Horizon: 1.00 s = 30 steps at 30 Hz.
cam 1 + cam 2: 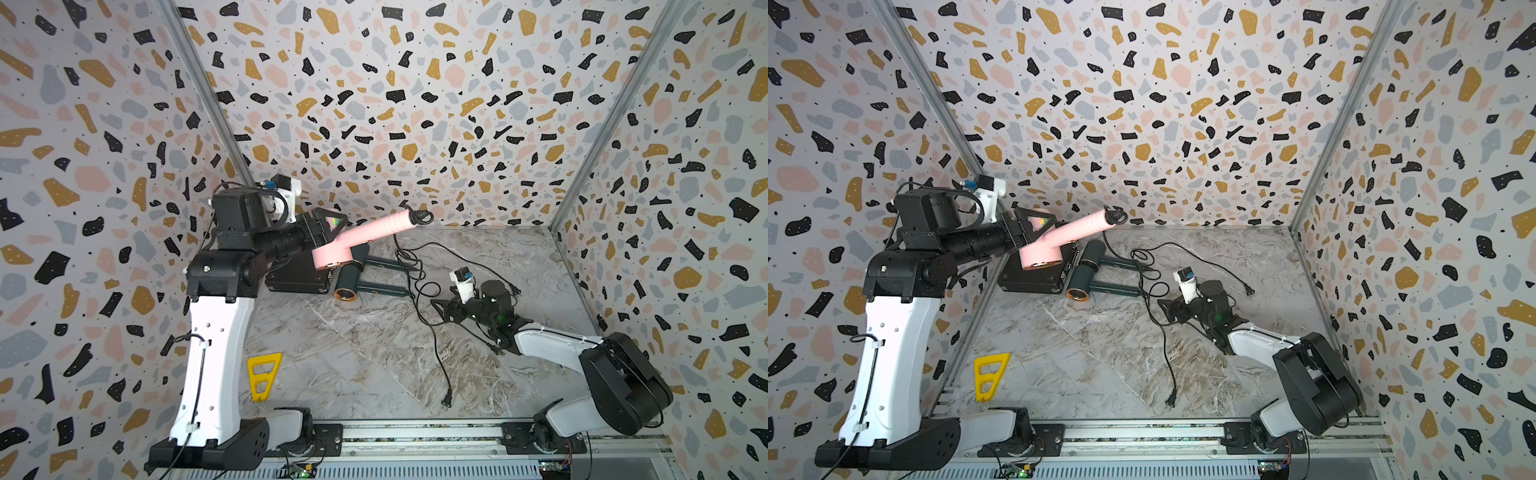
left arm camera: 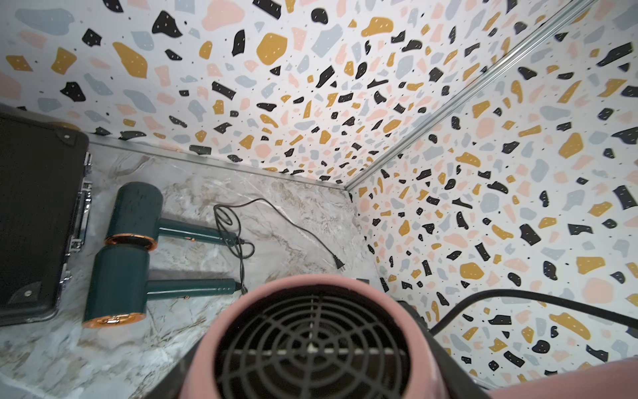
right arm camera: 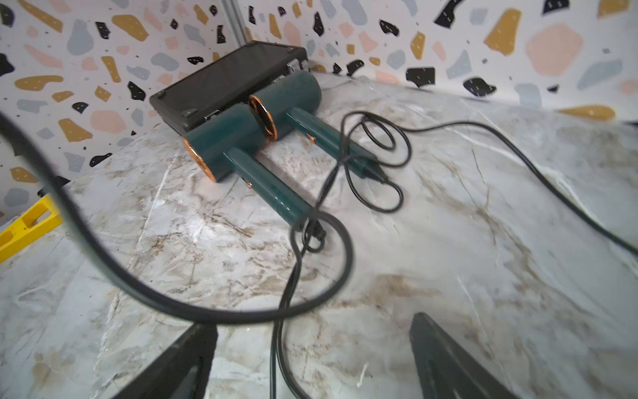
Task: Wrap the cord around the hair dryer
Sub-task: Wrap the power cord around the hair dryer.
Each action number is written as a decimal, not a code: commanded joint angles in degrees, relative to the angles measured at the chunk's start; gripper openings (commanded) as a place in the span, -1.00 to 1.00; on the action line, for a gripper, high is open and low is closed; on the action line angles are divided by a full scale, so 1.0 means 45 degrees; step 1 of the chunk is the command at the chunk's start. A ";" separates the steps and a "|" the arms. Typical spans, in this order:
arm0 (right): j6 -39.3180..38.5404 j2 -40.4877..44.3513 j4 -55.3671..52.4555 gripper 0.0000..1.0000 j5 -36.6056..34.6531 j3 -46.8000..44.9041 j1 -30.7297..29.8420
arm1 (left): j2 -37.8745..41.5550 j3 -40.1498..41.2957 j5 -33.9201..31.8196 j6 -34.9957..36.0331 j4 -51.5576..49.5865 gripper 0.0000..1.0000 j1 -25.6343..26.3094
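My right gripper is open, and the cord loops slack [image 3: 341, 270] over it. My right gripper should pinch the cord [image 3: 284, 312] and keep hold of it while my left gripper lowers and turns the hair dryer.
In both top views my left gripper [image 1: 337, 232] is shut on the head of the pink hair dryer [image 1: 332, 253] and holds it above the table's back left. The handle [image 1: 374, 228] slants up to the right. A few turns of black cord [image 1: 420, 217] sit at the handle's end. From there the cord drops to the table, and a strand [image 1: 432, 332] ends in a plug [image 1: 446, 400]. The left wrist view shows the dryer's rear grille [image 2: 312, 349]. My right gripper [image 3: 313, 323] is open and low over the table, with a cord strand [image 3: 276, 349] lying between its fingers.
Two dark green hair dryers [image 1: 353, 286] [image 1: 360, 255] lie beside a black case [image 1: 297, 276] at the back left, their cords tangled together [image 1: 409, 270]. Another plug [image 1: 515, 291] lies near the right arm. A yellow triangular piece [image 1: 262, 376] sits at the front left.
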<state>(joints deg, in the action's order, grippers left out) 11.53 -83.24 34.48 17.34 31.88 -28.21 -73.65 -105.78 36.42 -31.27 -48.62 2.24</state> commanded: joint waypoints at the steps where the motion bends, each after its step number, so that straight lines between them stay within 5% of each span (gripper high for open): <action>1: 0.1339 0.0024 0.1416 0.80 0.0646 -0.0296 0.0135 | -0.0039 -0.0982 0.0833 -0.1323 0.1669 -1.00 -0.0032; 8: 0.3290 -0.2399 0.5469 0.79 0.2018 0.0098 0.0054 | 0.0013 -0.1084 0.1502 -0.2546 0.2581 -1.00 0.0222; 17: 0.3005 -0.3350 0.5306 0.78 0.2002 0.1704 -0.1032 | 0.0204 -0.0425 0.1564 -0.3092 0.3419 -1.00 0.0225; 30: 0.2717 0.0025 0.1791 0.69 0.2668 -0.0766 -0.0166 | -0.0197 -0.0286 0.0896 -0.2648 0.3442 -1.00 0.0225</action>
<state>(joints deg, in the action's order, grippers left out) 23.55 -86.32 45.25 26.26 30.30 -28.38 -75.07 -107.09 40.32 -43.07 -39.70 3.07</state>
